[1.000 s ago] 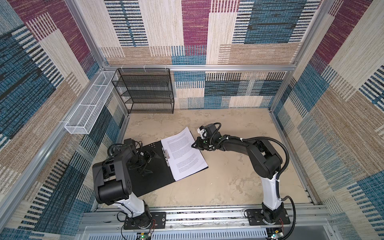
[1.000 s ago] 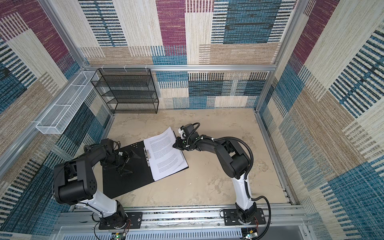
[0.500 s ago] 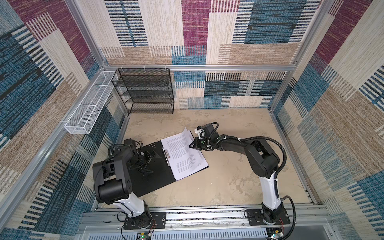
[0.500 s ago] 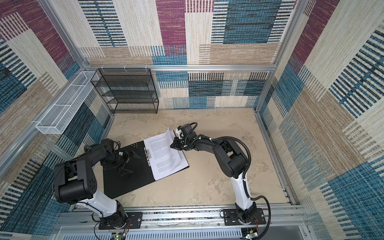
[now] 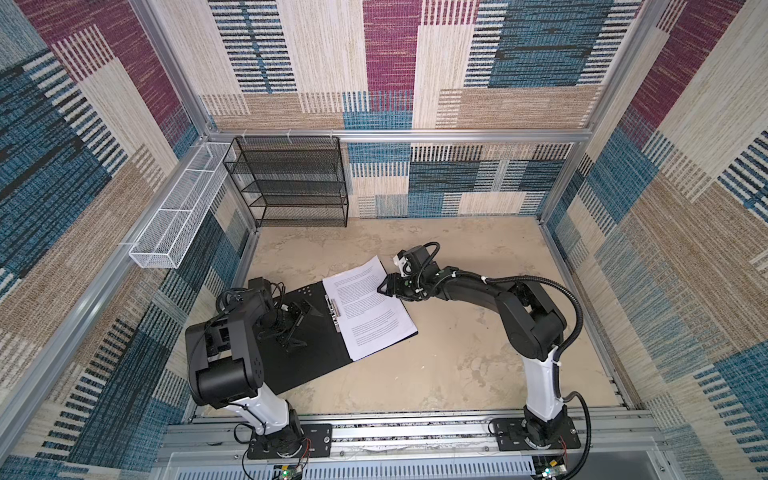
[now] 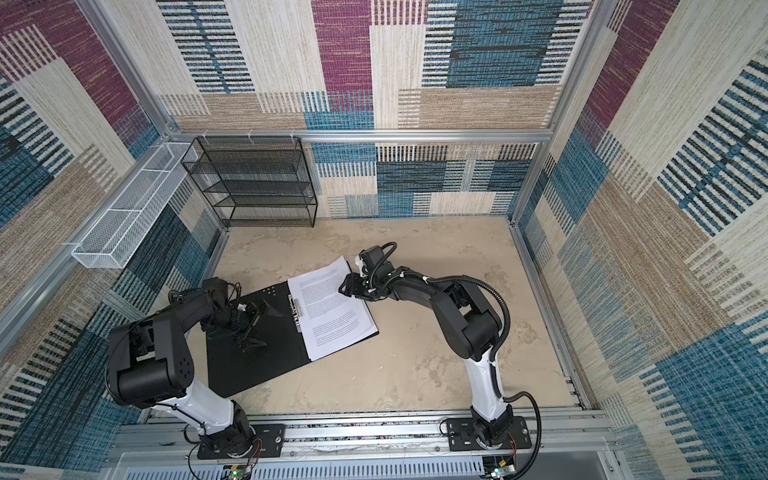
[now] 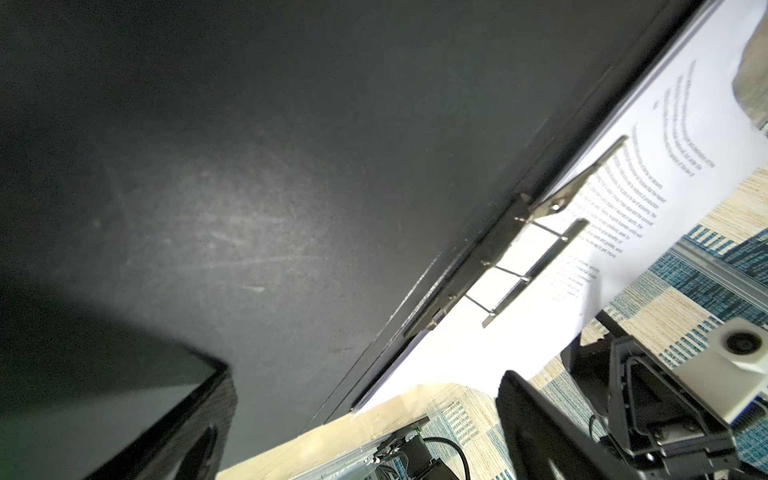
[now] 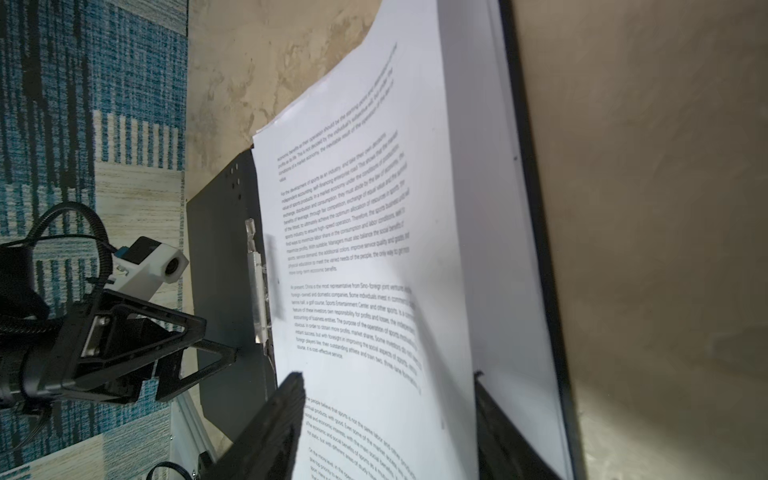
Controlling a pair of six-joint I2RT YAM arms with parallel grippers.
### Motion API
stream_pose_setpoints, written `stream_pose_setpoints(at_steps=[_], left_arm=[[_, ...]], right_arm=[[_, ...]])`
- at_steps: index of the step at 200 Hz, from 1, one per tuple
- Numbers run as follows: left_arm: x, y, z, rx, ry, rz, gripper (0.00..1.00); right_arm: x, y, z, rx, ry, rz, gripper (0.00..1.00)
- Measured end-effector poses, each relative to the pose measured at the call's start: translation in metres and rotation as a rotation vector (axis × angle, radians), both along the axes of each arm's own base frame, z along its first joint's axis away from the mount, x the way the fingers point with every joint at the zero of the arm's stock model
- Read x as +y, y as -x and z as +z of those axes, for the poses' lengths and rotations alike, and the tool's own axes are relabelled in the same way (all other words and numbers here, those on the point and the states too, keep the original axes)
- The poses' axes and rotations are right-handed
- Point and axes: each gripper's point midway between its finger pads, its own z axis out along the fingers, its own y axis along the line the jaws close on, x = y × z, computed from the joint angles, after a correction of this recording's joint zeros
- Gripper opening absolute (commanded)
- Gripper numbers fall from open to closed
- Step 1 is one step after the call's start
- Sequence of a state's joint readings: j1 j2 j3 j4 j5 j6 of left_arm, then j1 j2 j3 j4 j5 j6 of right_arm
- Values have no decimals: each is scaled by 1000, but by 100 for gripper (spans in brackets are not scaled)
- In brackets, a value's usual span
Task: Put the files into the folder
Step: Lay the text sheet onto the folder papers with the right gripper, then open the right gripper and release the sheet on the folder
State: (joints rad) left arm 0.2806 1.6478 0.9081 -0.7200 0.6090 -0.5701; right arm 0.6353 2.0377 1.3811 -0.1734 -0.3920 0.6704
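The files bend upward at their edge [image 8: 449, 200] between the open fingers of the robot's right gripper, so the right gripper needs to stay open as it backs off, or it would pinch that edge again.
The folder [image 5: 307, 365] [image 6: 257, 361] lies open on the table, black inside up, with its metal clip bar [image 7: 536, 266] along the spine. The files [image 5: 370, 311] [image 6: 332, 311], white sheets of printed text, rest stacked on its right half. My right gripper [image 5: 384, 289] [image 6: 345, 289] [image 8: 386, 415] is open at the stack's far right edge. One of its fingers [image 8: 270, 432] is over the bowed top sheet, while the other finger [image 8: 507, 436] is beneath that sheet's edge. My left gripper [image 5: 303, 326] [image 6: 266, 328] [image 7: 365, 415] hangs open over the bare left half, holding nothing.
A black wire-mesh rack [image 5: 291, 183] stands against the back wall at the left. A white wire basket [image 5: 178, 220] hangs on the left wall. An aluminium rail [image 5: 395, 428] with both arm bases runs along the front edge.
My right gripper slid a little left over the stack's edge and its jaws opened. The left arm has not moved.
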Motion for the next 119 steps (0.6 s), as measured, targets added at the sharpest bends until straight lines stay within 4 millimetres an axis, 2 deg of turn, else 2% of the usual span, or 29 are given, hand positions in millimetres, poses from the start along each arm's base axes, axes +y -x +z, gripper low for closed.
stream_pose_setpoints(at_steps=[26, 64, 91, 119], left_arm=[[-1, 0, 0, 1, 0, -5, 99], [-16, -3, -1, 12, 2, -54, 99], [-29, -4, -2, 24, 6, -91, 99], [-45, -4, -5, 45, 12, -131, 100]], right_arm=[[-10, -1, 2, -11, 46, -32, 83], [-29, -12, 24, -88, 105, -100, 100], [-42, -22, 42, -150, 118, -127, 100], [-49, -28, 51, -197, 142, -114, 99]])
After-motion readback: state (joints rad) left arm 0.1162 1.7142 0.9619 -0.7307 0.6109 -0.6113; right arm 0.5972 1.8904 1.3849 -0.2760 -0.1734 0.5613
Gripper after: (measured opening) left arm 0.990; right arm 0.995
